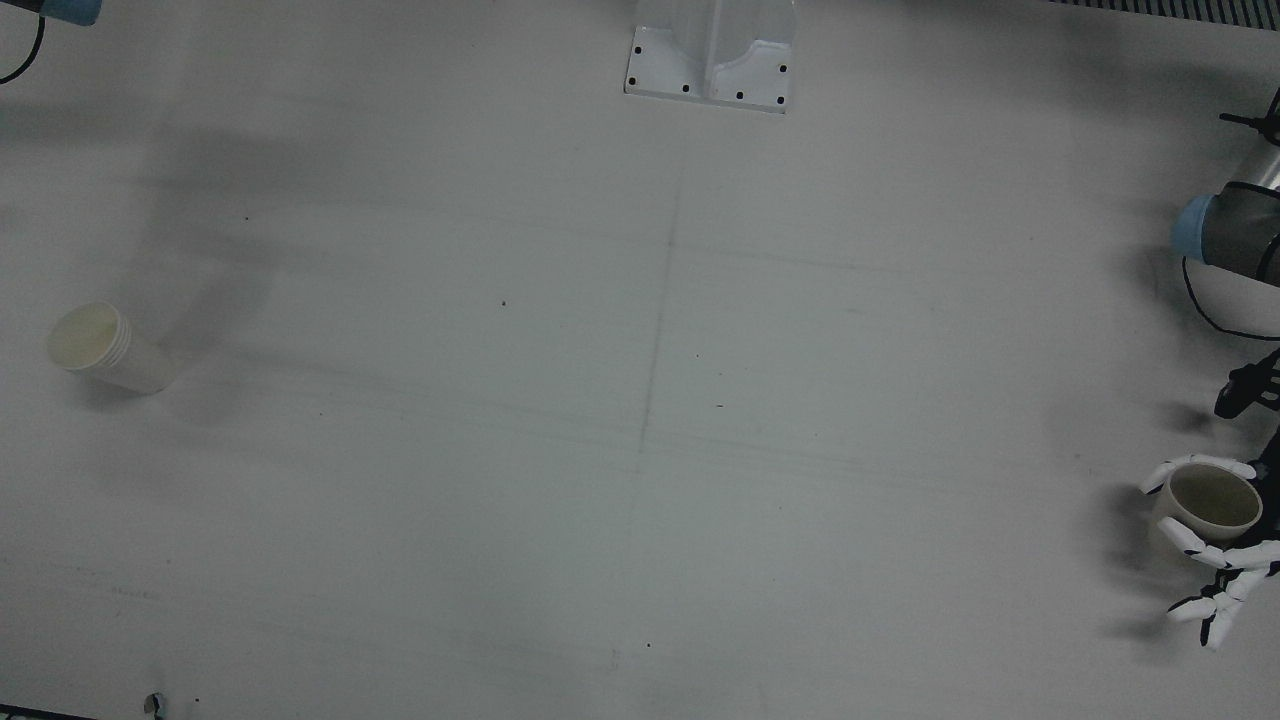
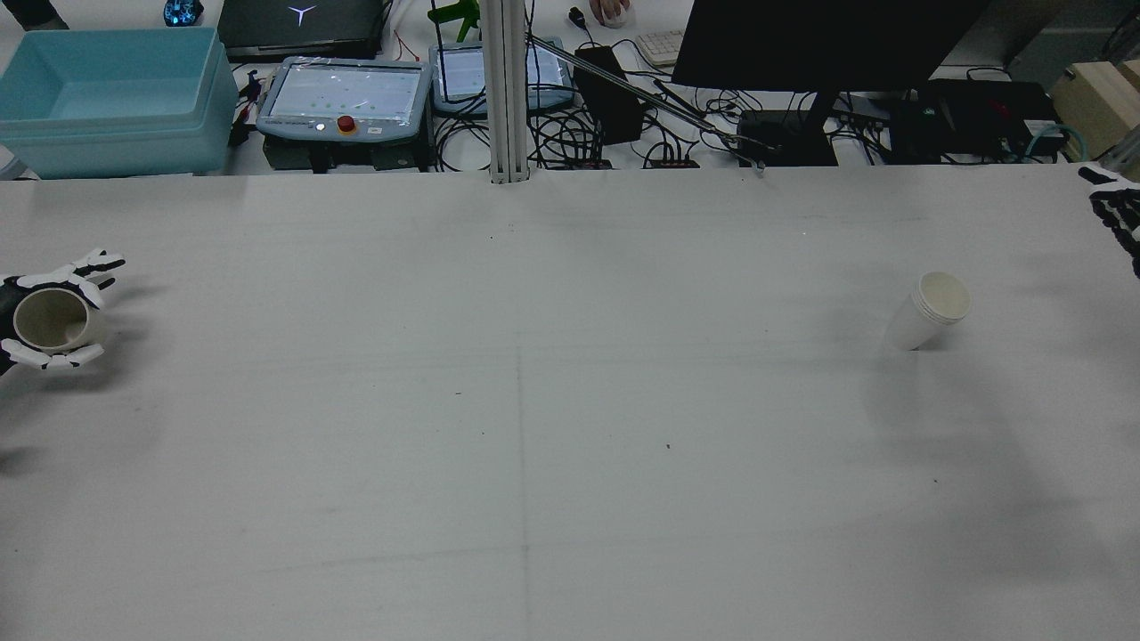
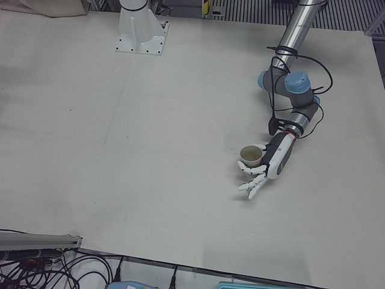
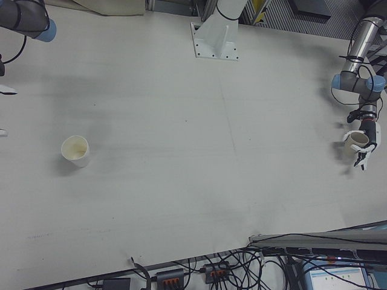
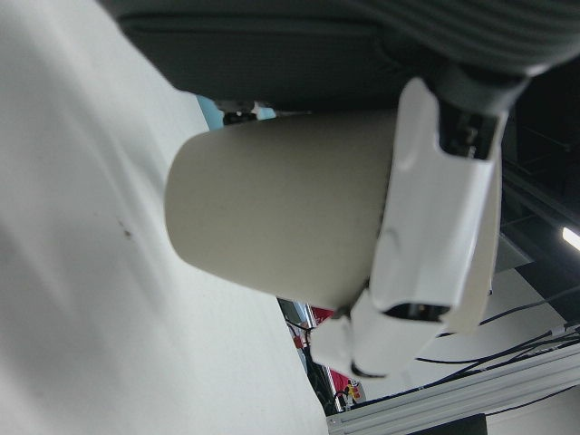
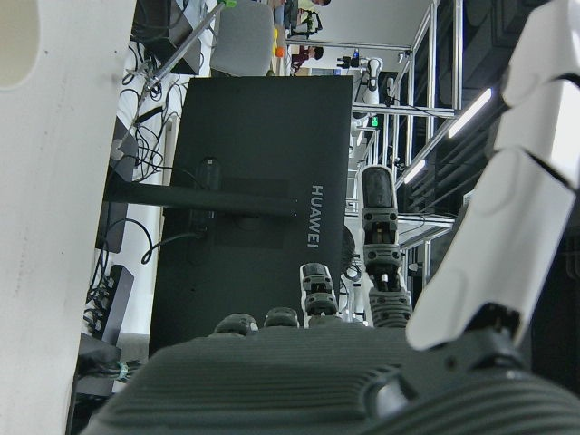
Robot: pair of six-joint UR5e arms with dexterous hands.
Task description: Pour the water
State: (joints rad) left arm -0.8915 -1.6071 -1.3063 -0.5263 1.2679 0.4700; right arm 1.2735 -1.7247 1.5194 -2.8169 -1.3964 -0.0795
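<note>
My gripper will lift and tip the nested cups, and I expect them to stay together, since stacked rims [image 1: 119, 342] show at the opening of the white paper cup [image 1: 110, 348].
My left hand [image 1: 1222, 565] is shut on a beige paper cup [image 1: 1205, 500] at the left edge of the table, with its fingers curled around the cup's wall and the cup's mouth up. The hand [image 3: 267, 165] and cup [image 3: 251, 156] also show in the left-front view, and both show in the rear view, hand [image 2: 55, 358] and cup [image 2: 49, 319]. A second white paper cup [image 1: 105, 347] stands upright far off on the right half [image 2: 931, 312]. My right hand [image 2: 1118, 209] is open and empty at the table's right edge, beyond that cup.
The white table [image 1: 640, 400] lies bare between the two cups. An arm pedestal [image 1: 712, 55] stands at the robot's side. Beyond the far edge are a blue bin [image 2: 107, 98], a pendant [image 2: 343, 93], a monitor [image 2: 819, 44] and cables.
</note>
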